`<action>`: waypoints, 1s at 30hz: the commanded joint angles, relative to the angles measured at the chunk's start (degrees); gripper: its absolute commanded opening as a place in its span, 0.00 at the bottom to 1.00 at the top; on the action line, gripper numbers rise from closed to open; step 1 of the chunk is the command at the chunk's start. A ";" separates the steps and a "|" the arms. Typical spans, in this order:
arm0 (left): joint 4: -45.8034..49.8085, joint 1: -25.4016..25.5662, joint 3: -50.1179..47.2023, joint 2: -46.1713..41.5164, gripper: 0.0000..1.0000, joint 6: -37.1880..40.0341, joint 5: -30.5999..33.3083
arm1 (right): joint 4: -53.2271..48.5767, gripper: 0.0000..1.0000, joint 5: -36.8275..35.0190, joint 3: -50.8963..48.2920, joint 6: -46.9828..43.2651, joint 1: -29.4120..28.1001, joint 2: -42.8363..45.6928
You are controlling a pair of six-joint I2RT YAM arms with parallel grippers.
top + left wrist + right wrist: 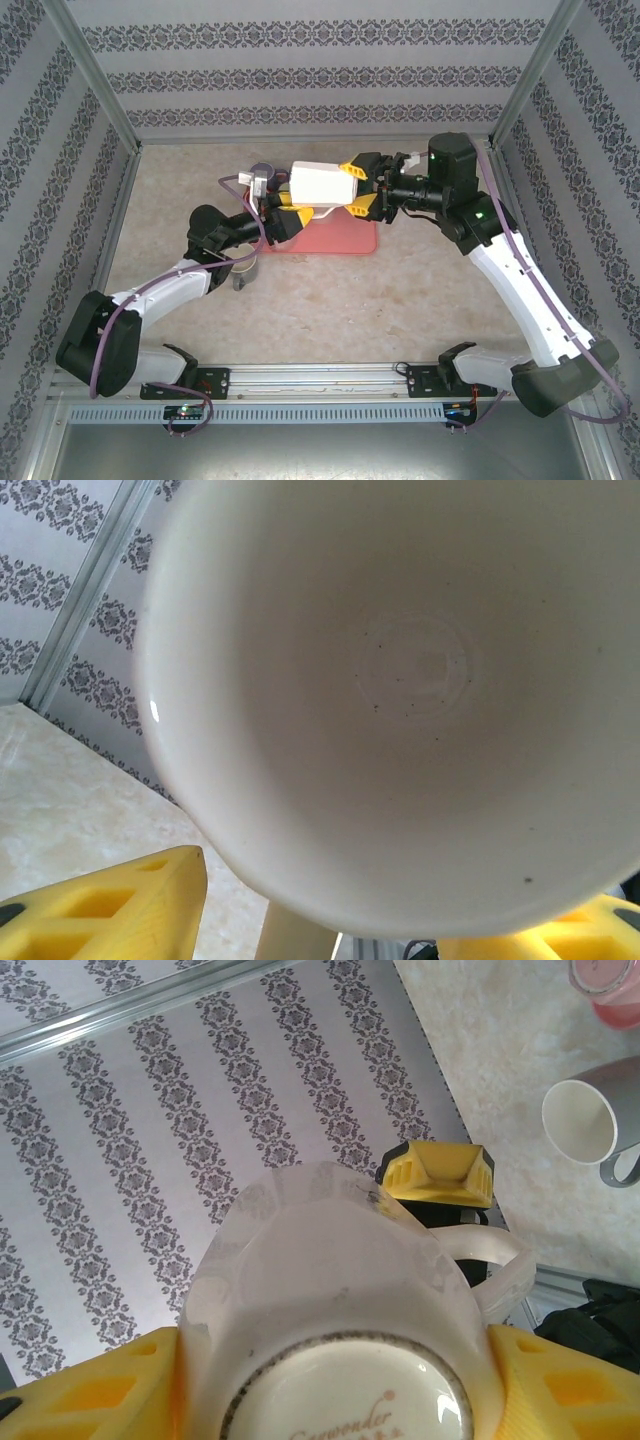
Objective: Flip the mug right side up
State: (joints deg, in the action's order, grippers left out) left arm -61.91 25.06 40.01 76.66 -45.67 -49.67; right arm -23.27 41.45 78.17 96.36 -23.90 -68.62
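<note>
My right gripper's fingers surround the white mug's base end, so next my left gripper takes the mug's open end and sets the mug down base first.
A white mug hangs on its side above the table, between the two grippers. My right gripper is shut on its base end. In the right wrist view the yellow fingers press both sides of the mug, whose stamped underside faces the camera; the left gripper shows behind it. My left gripper is at the mouth end. In the left wrist view I look into the mug, and the left gripper straddles its lower rim and handle. Table shows between its fingers and the mug wall.
A pink mat lies under the held mug. A grey mug stands upright near the left arm, also in the right wrist view. A small pink cup stands nearby. Patterned walls enclose the table on three sides.
</note>
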 commanded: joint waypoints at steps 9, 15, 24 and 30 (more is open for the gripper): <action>-5.41 1.95 4.94 3.78 0.41 0.92 -3.28 | 8.04 0.34 0.82 -2.53 2.87 -1.41 2.17; -5.15 2.11 4.81 3.70 0.11 2.44 -3.37 | 9.00 0.34 1.22 -4.09 3.06 -1.07 2.44; -0.26 2.16 4.92 -0.98 0.00 3.92 -1.80 | 5.12 0.77 0.57 -2.63 -2.72 1.68 3.09; 11.35 2.15 3.92 -7.37 0.00 5.90 2.26 | -4.95 0.90 -2.98 -1.99 -10.42 6.72 5.54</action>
State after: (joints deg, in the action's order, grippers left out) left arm -53.95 26.68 42.41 74.15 -40.71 -50.65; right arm -23.29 39.81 74.63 92.29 -19.29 -65.30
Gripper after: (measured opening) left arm 0.123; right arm 0.901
